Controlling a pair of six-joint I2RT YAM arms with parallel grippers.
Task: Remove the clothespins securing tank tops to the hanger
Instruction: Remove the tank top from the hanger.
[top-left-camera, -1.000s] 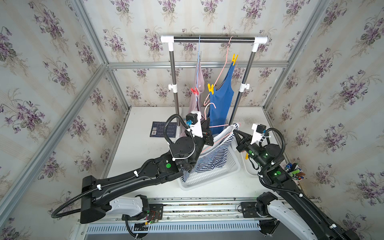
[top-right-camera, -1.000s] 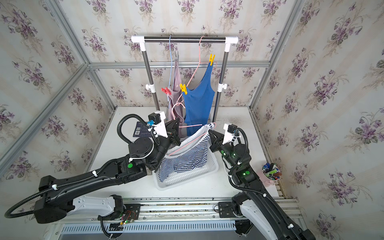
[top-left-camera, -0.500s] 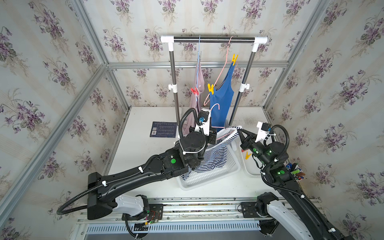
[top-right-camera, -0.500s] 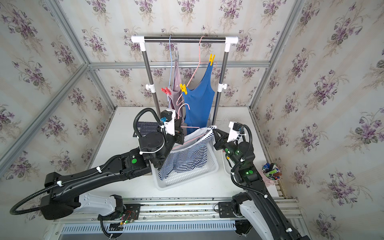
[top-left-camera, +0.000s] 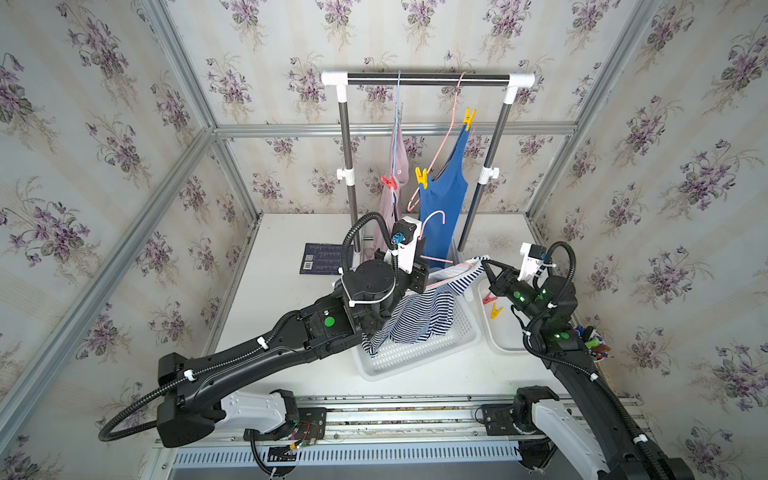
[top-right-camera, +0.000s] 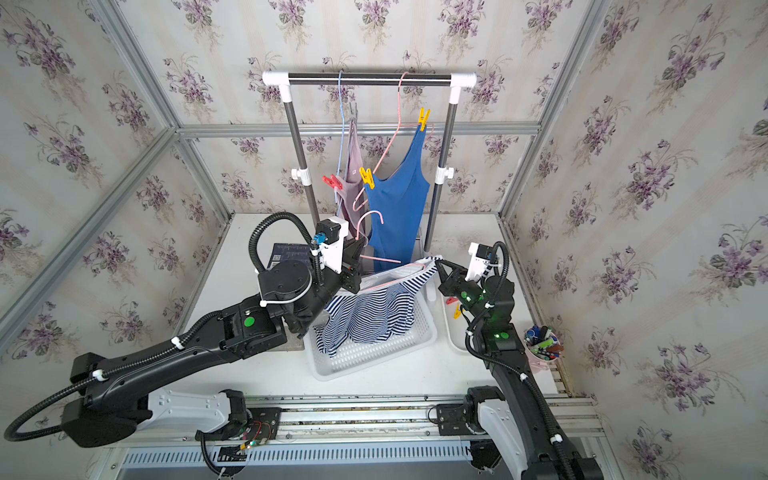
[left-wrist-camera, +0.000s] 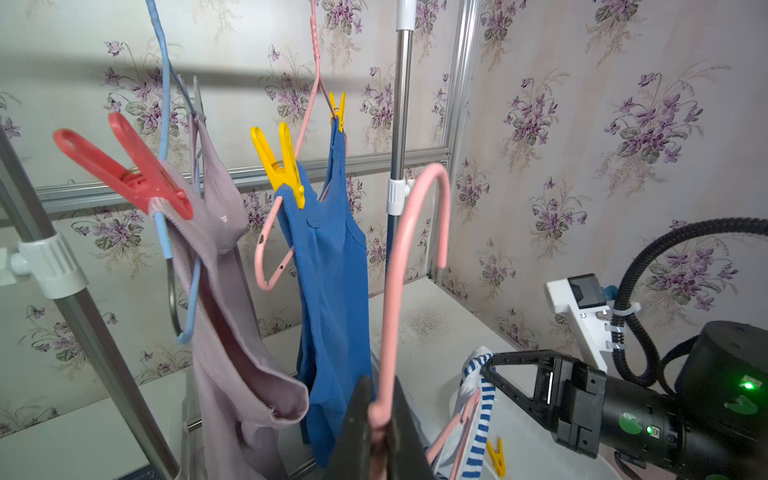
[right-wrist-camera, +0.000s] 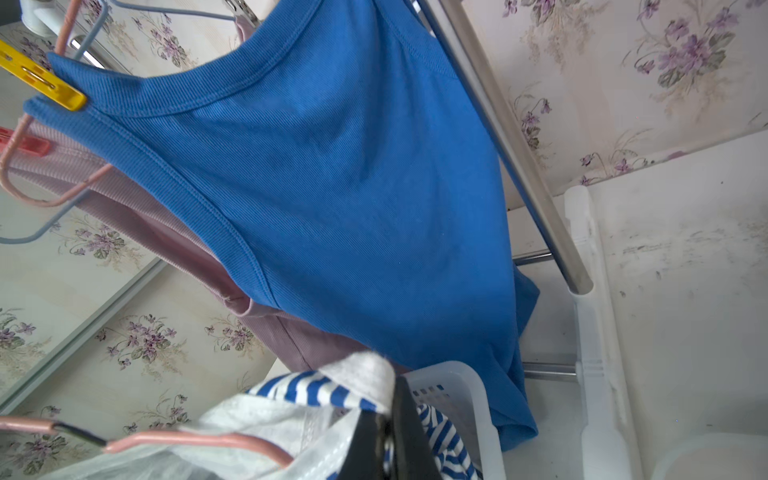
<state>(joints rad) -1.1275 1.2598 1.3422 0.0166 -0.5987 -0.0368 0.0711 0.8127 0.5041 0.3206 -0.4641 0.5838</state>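
The striped tank top's strap (top-right-camera: 429, 263) is free of clothespins, so the robot's right gripper should now pull it off the pink hanger's end and let go of it over the white basket (top-right-camera: 421, 326).
My left gripper (left-wrist-camera: 379, 419) is shut on the neck of a loose pink hanger (left-wrist-camera: 415, 249), held above the white basket (top-left-camera: 415, 357). My right gripper (right-wrist-camera: 388, 415) is shut on a strap of the striped tank top (top-left-camera: 419, 316), which stretches from the hanger down into the basket. On the rack the blue tank top (top-left-camera: 442, 208) carries two yellow clothespins (top-left-camera: 421, 176) (top-left-camera: 468, 118). A red clothespin (top-left-camera: 389, 183) and a grey one (left-wrist-camera: 197, 95) pin the mauve tank top (top-left-camera: 392, 166).
A red clothespin (top-left-camera: 489, 298) and a yellow one (top-left-camera: 495, 311) lie loose in the white tray (top-left-camera: 503, 340) under my right arm. The rack's posts (top-left-camera: 349, 166) stand behind the basket. A dark booklet (top-left-camera: 324, 257) lies at the left, a pen cup (top-right-camera: 542, 338) at the right edge.
My left gripper has carried the pink hanger to the right and toward the rack. My right gripper has shifted slightly right with the strap. The striped top is pulled tauter between them.
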